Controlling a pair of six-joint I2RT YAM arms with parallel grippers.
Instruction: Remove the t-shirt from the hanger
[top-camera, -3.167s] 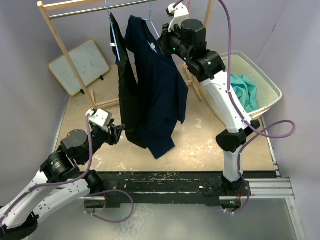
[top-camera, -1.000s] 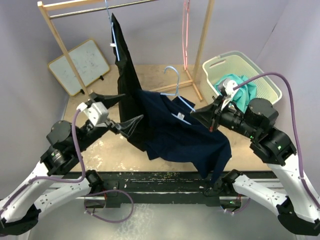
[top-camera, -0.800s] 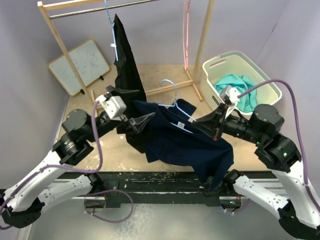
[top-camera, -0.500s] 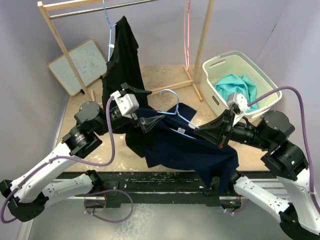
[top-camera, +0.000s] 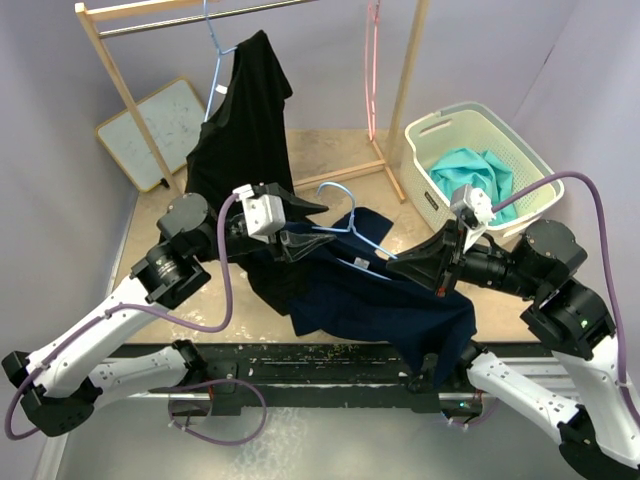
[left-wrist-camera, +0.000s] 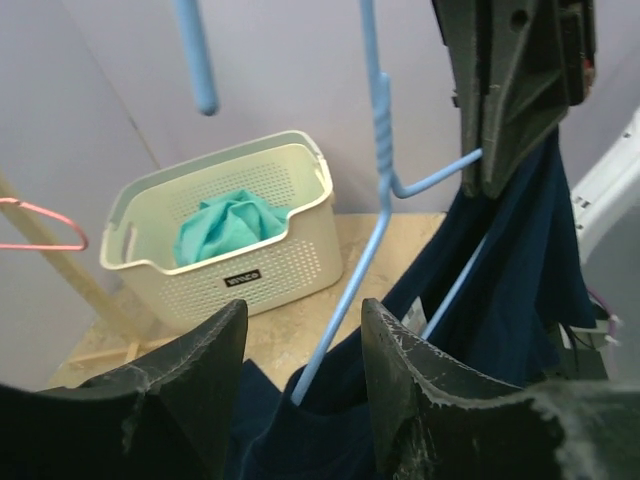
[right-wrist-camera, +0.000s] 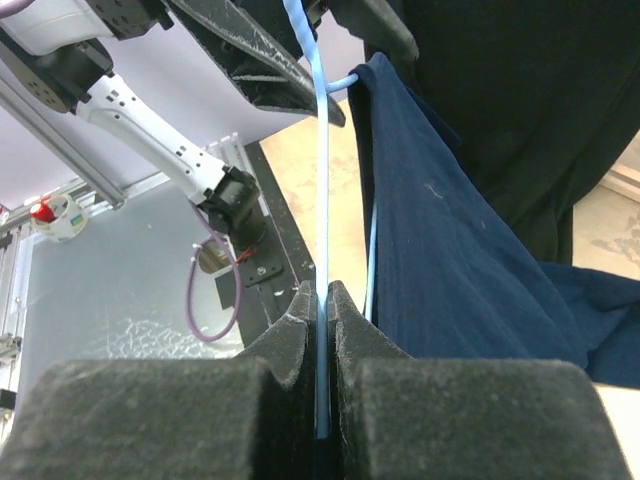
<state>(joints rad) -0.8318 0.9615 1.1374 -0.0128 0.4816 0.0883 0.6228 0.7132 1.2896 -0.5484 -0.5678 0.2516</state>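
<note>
Next, my left gripper takes the hanger first, as my right gripper holds the hanger's wire (top-camera: 373, 243) by the navy cloth and will then pull the t-shirt (top-camera: 440, 312) off.
A navy t-shirt (top-camera: 385, 300) hangs on a light blue hanger (top-camera: 345, 215) that is held low over the table. My right gripper (top-camera: 395, 266) is shut on the hanger's wire (right-wrist-camera: 320, 200). The navy cloth (right-wrist-camera: 450, 230) drapes beside it. My left gripper (top-camera: 328, 224) is open, with one jaw on each side of the hanger's sloping arm (left-wrist-camera: 335, 320), where it enters the shirt (left-wrist-camera: 500, 270). In the left wrist view my left gripper (left-wrist-camera: 300, 360) touches neither cloth nor wire.
A black t-shirt (top-camera: 240, 130) hangs on another blue hanger (top-camera: 213, 50) from the wooden rack's rail (top-camera: 190, 18) behind my left arm. A pink hanger (top-camera: 372, 60) hangs at the rack's right post. A white basket (top-camera: 530, 160) with teal cloth (top-camera: 480, 175) stands right. A whiteboard (top-camera: 160, 130) leans at back left.
My left gripper has moved right and forward, and now straddles the hanger arm. The black t-shirt has turned on the rail, its broad side now showing. My right gripper keeps hold of the hanger, and has carried it off the rail.
</note>
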